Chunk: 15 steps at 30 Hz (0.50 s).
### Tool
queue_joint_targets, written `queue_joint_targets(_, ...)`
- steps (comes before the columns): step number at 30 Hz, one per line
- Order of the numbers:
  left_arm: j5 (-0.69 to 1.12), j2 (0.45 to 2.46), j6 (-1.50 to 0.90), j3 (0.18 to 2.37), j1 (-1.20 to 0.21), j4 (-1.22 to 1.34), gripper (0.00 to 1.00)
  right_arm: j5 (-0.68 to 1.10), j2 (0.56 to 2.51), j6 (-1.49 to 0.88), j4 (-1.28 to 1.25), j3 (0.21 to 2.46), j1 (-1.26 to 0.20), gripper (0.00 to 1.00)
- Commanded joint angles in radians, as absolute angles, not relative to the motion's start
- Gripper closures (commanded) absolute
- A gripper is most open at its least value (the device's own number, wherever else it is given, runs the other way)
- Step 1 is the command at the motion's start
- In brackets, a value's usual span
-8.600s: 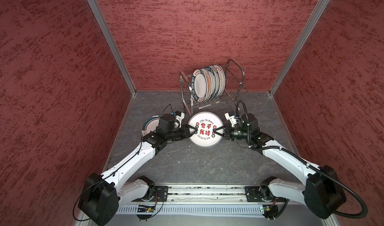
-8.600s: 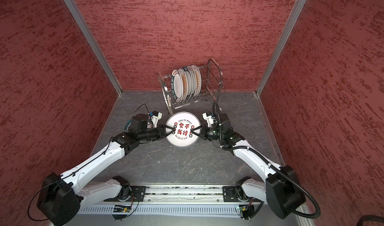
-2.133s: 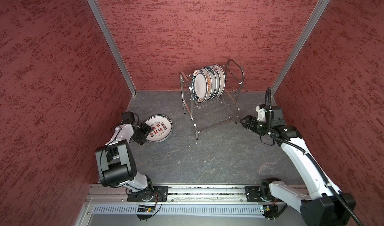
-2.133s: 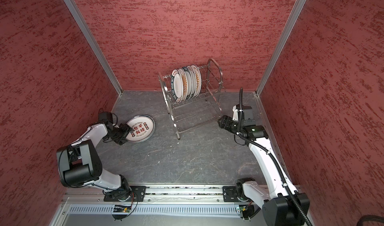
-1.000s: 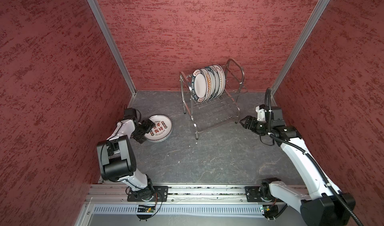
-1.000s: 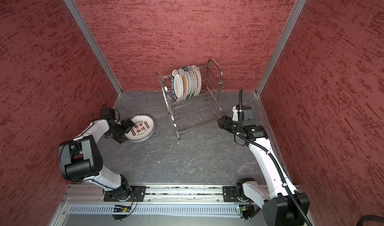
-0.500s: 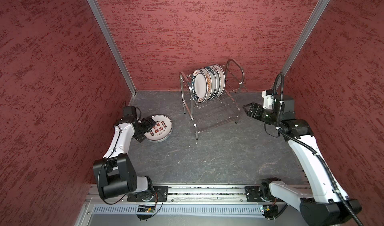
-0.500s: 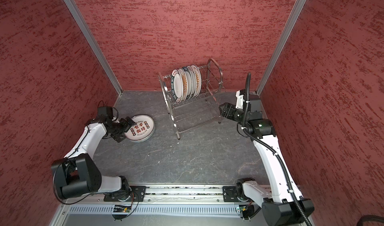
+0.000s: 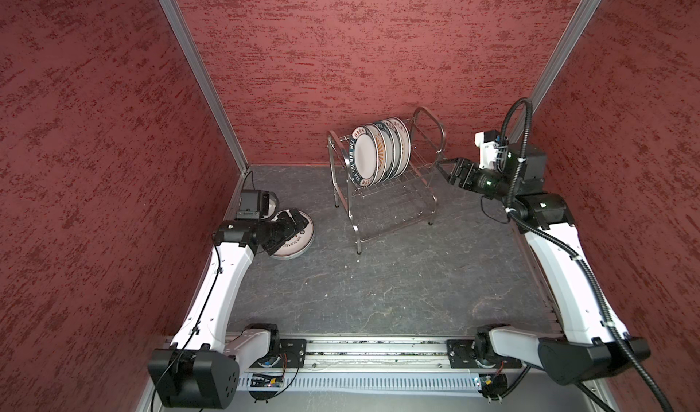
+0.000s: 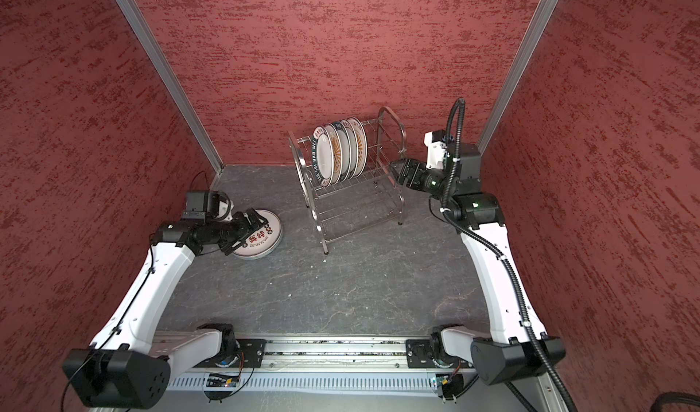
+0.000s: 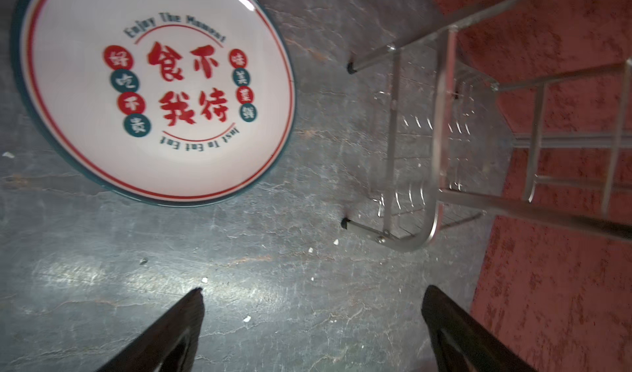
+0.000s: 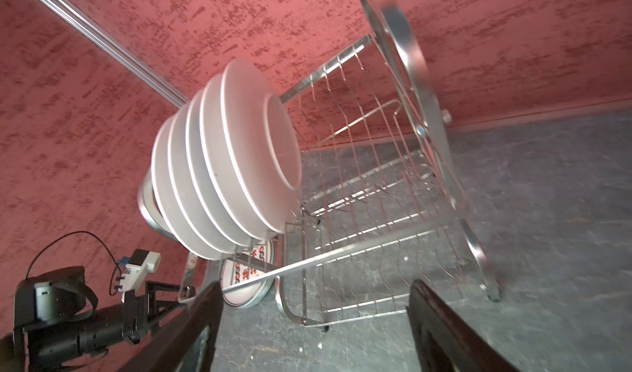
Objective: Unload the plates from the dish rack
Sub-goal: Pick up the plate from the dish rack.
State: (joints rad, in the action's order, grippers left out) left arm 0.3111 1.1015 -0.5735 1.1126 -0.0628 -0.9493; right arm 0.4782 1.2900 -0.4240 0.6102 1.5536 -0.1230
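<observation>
The outermost plate's white back (image 12: 279, 145) faces empty space in the rack, so I should keep moving my right gripper toward that plate's front rim (image 9: 407, 154) until my fingers stand around it.
The steel dish rack (image 9: 394, 209) (image 10: 356, 217) stands at the back of the floor. Several plates (image 9: 378, 152) (image 10: 339, 152) stand upright on its upper tier; the right wrist view shows their white backs (image 12: 225, 168). A stack of plates (image 9: 299, 241) (image 10: 265, 236) lies flat at the left, topped by one with red characters (image 11: 154, 89). My left gripper (image 9: 293, 224) (image 10: 257, 220) (image 11: 313, 295) hovers open and empty at that stack's edge. My right gripper (image 9: 441, 165) (image 10: 394, 167) (image 12: 314, 288) is open and empty, just off the rack's right end frame at upper-tier height.
Red textured walls close in on three sides, close behind the rack and the right arm. The rack's legs (image 11: 347, 67) stand near the floor stack. The grey floor (image 9: 378, 285) lies between the arms. A rail with both arm bases (image 9: 378, 349) runs along the front.
My right arm has risen and reached in to the rack's right end, its jaws now wide open. My left arm has risen and moved slightly right, its gripper now wide open at the floor stack.
</observation>
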Motion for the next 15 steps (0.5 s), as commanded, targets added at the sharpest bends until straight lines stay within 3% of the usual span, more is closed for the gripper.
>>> queue_joint_targets(1,0.296,1.066,-0.589,1.133,-0.129,-0.944,0.01,0.586,1.337,-0.45,0.524,1.618,-0.12,0.15)
queue_joint_targets(15,0.224,1.102,-0.607,1.252,-0.406,-0.887,0.01,0.614,1.594,-0.339,0.752,1.997,-0.15,0.18)
